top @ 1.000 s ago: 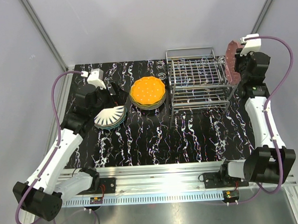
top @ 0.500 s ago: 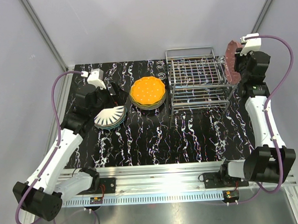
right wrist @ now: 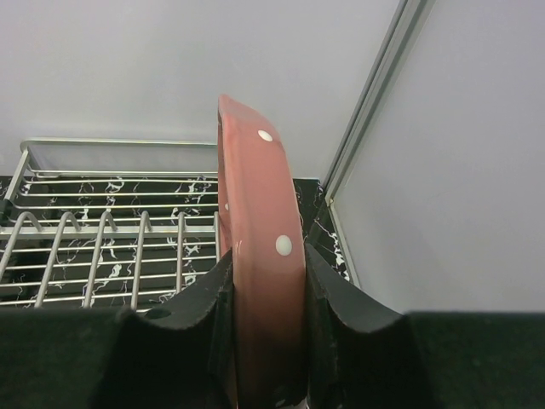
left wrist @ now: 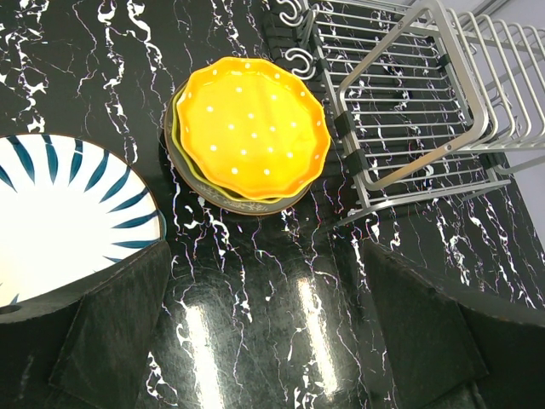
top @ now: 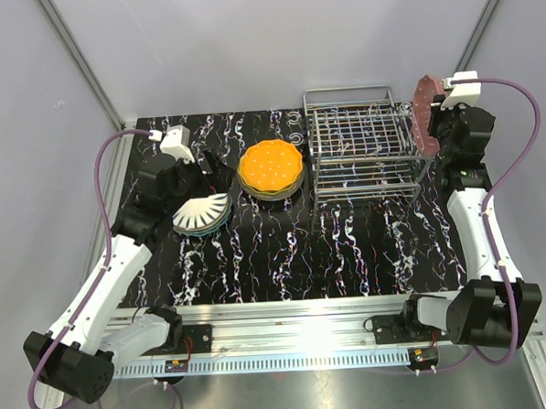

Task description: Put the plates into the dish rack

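The pink plate (top: 426, 114) is leaning out past the end of the dish rack, so next I open my right gripper and push the plate's bottom side toward the dish rack's wires (top: 379, 130).
My right gripper (top: 436, 123) is shut on a dotted pink plate (top: 424, 112) and holds it upright on edge at the right end of the chrome wire dish rack (top: 362, 154). The right wrist view shows the pink plate (right wrist: 260, 247) pinched between both pads, the rack (right wrist: 102, 247) to its left. A dotted orange plate (top: 270, 167) tops a stack left of the rack, also in the left wrist view (left wrist: 251, 128). A white plate with dark stripes (top: 200, 214) lies on another stack under my left gripper (top: 201, 185), which is open; it also shows in the left wrist view (left wrist: 68, 217).
Two metal hooks (top: 292, 118) lie at the back by the rack's left corner. Grey walls close in the black marbled table (top: 331, 256) on three sides; the right wall is close to the right gripper.
The right gripper has shifted slightly towards the front; the pink plate has hardly moved. The left arm has not moved.
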Motion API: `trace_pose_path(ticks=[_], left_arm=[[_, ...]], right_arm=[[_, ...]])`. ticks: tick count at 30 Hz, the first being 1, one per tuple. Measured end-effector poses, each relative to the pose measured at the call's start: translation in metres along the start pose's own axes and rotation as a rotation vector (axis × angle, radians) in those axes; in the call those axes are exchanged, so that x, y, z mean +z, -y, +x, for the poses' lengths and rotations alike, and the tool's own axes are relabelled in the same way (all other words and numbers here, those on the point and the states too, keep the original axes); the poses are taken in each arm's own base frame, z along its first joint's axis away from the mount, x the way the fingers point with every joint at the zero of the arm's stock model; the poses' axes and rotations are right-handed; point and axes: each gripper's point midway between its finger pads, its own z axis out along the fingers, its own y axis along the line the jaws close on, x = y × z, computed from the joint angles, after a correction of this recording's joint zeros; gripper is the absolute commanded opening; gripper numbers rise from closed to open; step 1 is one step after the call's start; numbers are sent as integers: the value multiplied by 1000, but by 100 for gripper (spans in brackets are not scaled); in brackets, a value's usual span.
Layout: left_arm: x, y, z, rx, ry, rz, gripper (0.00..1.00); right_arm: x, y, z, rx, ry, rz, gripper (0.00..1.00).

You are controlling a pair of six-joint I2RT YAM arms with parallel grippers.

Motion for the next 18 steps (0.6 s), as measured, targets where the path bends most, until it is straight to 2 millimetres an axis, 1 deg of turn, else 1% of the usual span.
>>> trace_pose_path(ticks=[6, 13, 17, 18], left_arm=[[0, 1, 0, 1, -1, 2, 99], [2, 0, 2, 1, -8, 0, 99], [3, -1, 4, 1, -15, -3, 99], [3, -1, 4, 1, -15, -4, 99]], right_arm=[[5, -1, 0, -3, -19, -8, 25], [26, -6, 2, -13, -105, -55, 29], [29, -6, 3, -13, -140, -68, 35], [29, -7, 4, -13, -144, -69, 40]])
